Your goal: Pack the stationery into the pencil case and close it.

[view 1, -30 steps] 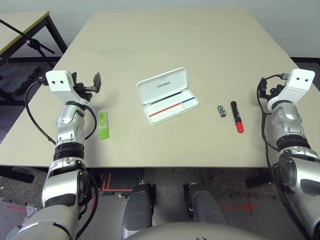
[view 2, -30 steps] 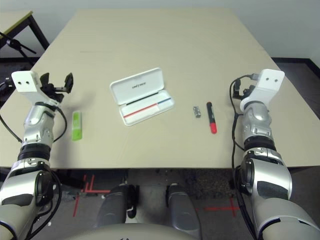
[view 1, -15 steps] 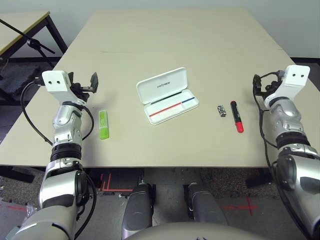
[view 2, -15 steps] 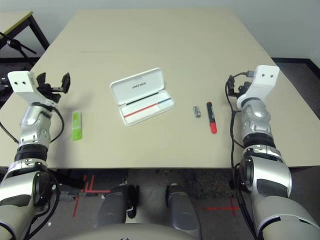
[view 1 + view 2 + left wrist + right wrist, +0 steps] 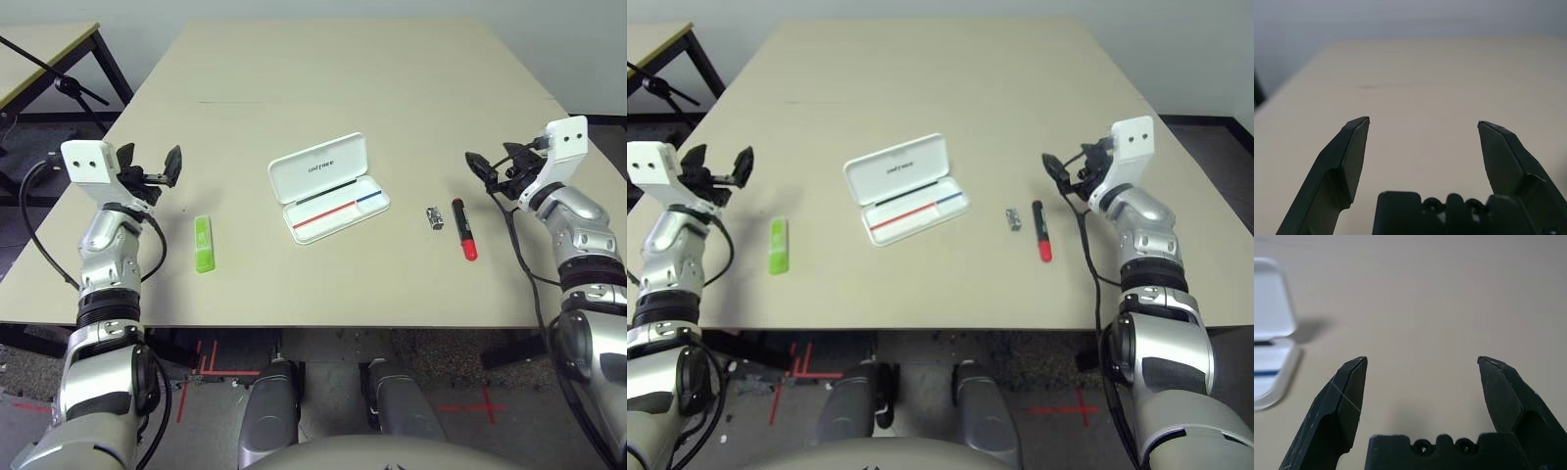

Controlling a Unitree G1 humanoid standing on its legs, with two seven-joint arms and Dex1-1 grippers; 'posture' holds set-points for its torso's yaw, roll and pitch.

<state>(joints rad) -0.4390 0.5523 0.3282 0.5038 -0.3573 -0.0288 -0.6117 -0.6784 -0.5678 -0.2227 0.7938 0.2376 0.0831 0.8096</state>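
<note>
The red marker (image 5: 463,229) should lie flat lengthwise when I lower it in, because there is a long empty channel (image 5: 325,204) behind the tray's red line.
The white pencil case (image 5: 328,186) lies open at the table's middle, lid up, a red-and-blue line inside its tray. To its left lies the green stick (image 5: 203,244). On the case's right sit the small silver-black metal piece (image 5: 434,217) and the red marker (image 5: 463,228) with its red cap pointing toward me. My left gripper (image 5: 162,168) hovers open and empty above the table's left edge, beyond the green stick. Past the marker, my right gripper (image 5: 487,168) hangs open and empty, pointing inward; its wrist view has the case's edge (image 5: 1271,333) ahead of its fingers (image 5: 1349,396).
The beige table (image 5: 343,88) stretches bare behind the case. A second table (image 5: 39,54) and a black stand (image 5: 69,86) are off the far left edge. Cables loop from both wrists.
My left arm has swung outward to the left. My right wrist has turned so its gripper now points inward over the table beyond the marker. The stationery and case have not moved.
</note>
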